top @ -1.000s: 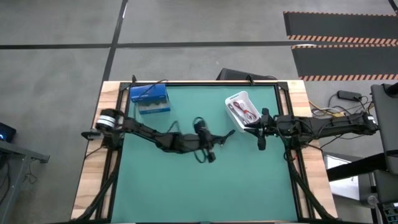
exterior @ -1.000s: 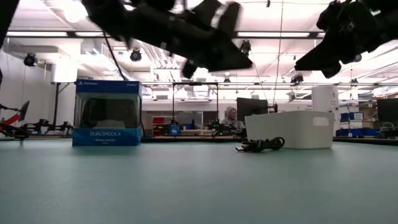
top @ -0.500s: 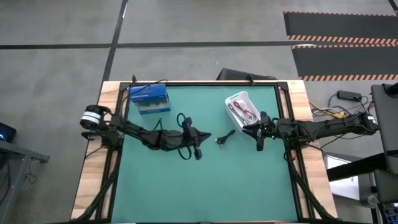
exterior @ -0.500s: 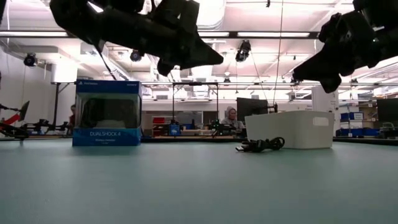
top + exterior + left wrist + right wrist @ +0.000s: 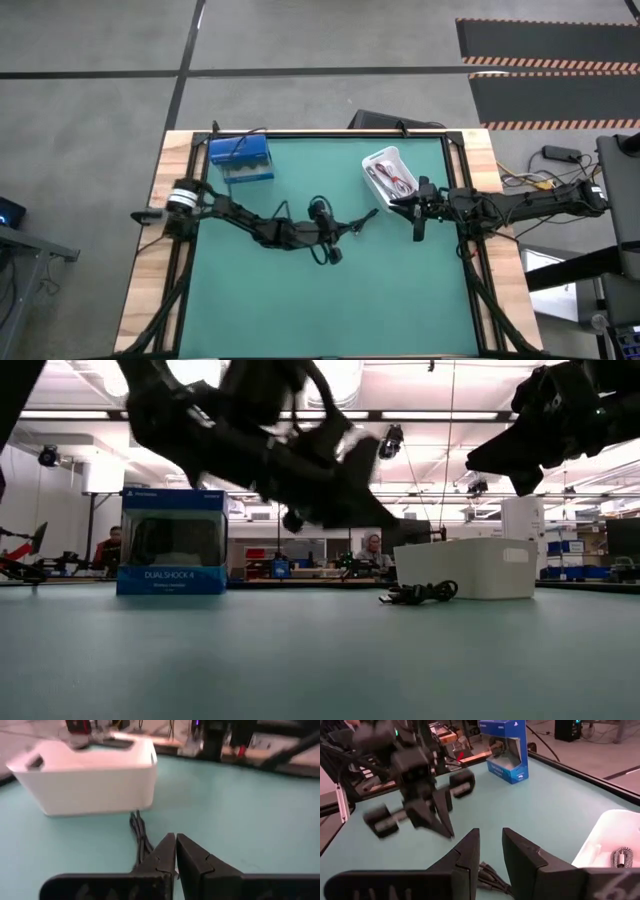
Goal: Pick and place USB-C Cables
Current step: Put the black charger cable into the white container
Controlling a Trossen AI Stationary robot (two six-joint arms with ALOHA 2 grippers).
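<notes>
Next, my left gripper opens and goes down around the cable's plug end (image 5: 399,596), because it is closed and empty above the black cable (image 5: 438,591) beside the white bin.
A black USB-C cable bundle (image 5: 366,218) lies flat on the green mat beside the white bin (image 5: 372,160), also visible in the low view (image 5: 420,593) and the left wrist view (image 5: 139,831). Red and white-with-red bundles (image 5: 396,182) lie in the bin, and a silver-grey one (image 5: 620,856) shows there too. My left gripper (image 5: 345,231) (image 5: 175,838) is shut and hovers above the mat just short of the black cable's near end. My right gripper (image 5: 420,222) (image 5: 490,836) hangs narrowly open by the bin, above the mat, with the black cable (image 5: 492,874) beyond its fingers.
A blue DualShock box (image 5: 241,158) (image 5: 172,540) stands at the far left of the mat. The white bin (image 5: 480,568) stands at the far right. Bare green mat (image 5: 330,310) stretches toward the near edge. People sit in the room behind (image 5: 372,546).
My left gripper drew back toward the table's left, then swung right again and came down toward the black cable, staying shut. The cable and the bin kept their places.
</notes>
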